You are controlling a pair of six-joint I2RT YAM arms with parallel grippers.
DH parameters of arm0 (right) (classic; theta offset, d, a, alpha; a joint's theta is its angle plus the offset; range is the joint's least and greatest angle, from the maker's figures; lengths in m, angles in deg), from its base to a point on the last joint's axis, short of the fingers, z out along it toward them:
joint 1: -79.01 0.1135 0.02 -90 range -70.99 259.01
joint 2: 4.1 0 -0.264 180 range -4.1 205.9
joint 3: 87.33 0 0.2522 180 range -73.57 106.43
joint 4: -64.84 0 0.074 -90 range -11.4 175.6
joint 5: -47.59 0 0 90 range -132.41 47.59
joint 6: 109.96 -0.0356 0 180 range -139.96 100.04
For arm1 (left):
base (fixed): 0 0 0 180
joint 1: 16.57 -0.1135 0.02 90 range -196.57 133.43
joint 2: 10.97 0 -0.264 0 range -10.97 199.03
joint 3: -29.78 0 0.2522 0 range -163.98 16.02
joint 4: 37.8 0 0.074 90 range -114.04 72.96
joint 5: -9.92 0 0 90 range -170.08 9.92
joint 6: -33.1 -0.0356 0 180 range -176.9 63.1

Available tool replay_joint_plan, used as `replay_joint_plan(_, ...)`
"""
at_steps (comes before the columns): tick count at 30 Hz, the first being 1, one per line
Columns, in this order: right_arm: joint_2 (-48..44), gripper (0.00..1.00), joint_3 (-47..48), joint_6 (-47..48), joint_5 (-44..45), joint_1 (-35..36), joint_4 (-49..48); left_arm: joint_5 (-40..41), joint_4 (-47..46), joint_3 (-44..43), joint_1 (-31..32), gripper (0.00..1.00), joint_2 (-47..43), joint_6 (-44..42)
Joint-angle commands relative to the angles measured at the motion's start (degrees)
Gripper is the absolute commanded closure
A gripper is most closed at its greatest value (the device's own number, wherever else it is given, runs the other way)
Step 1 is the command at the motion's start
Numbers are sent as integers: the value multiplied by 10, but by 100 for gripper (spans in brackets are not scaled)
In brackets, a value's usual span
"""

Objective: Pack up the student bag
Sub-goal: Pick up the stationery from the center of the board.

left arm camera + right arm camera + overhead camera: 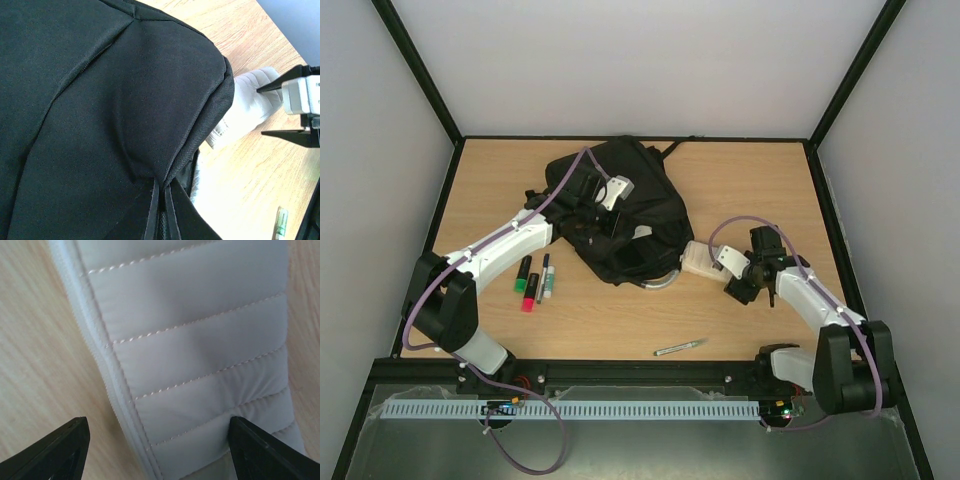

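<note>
The white quilted pouch [703, 261] has soft creases [252, 394] running across its stitched panels, so it should pinch in and buckle at my right gripper when I lift it.
The student bag [620, 215] is a large black backpack lying in the middle of the table; its fabric fills the left wrist view [75, 100]. My left gripper [608, 222] rests on top of it, shut on a fold of bag fabric [165, 200]. A white quilted pouch [697, 262] lies at the bag's right side, one end against the bag's opening [250, 100]. My right gripper [715, 262] stands open astride the pouch's other end [200, 340]. One fingertip [60, 447] hangs over bare wood and the other [262, 450] is over the pouch's far side.
Several markers [533, 280] lie in a cluster left of the bag, beside the left arm. A silver pen [680, 346] lies near the front edge, and a pen's end [281, 220] shows in the left wrist view. A grey loop handle [660, 283] sticks out at the bag's near side.
</note>
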Motion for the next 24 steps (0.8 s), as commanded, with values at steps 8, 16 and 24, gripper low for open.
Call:
replay_joint_plan(8, 91, 33, 68, -47, 34, 2, -37, -10, -11, -1, -7, 97, -2, -5)
replay_joint_plan(16, 168, 29, 87, -28, 49, 2, -54, -11, -10, 0, -7, 97, -6, -5)
replay_joint_plan(24, 176, 73, 96, -54, 56, 2, -93, -12, -9, 0, -7, 97, -7, -5)
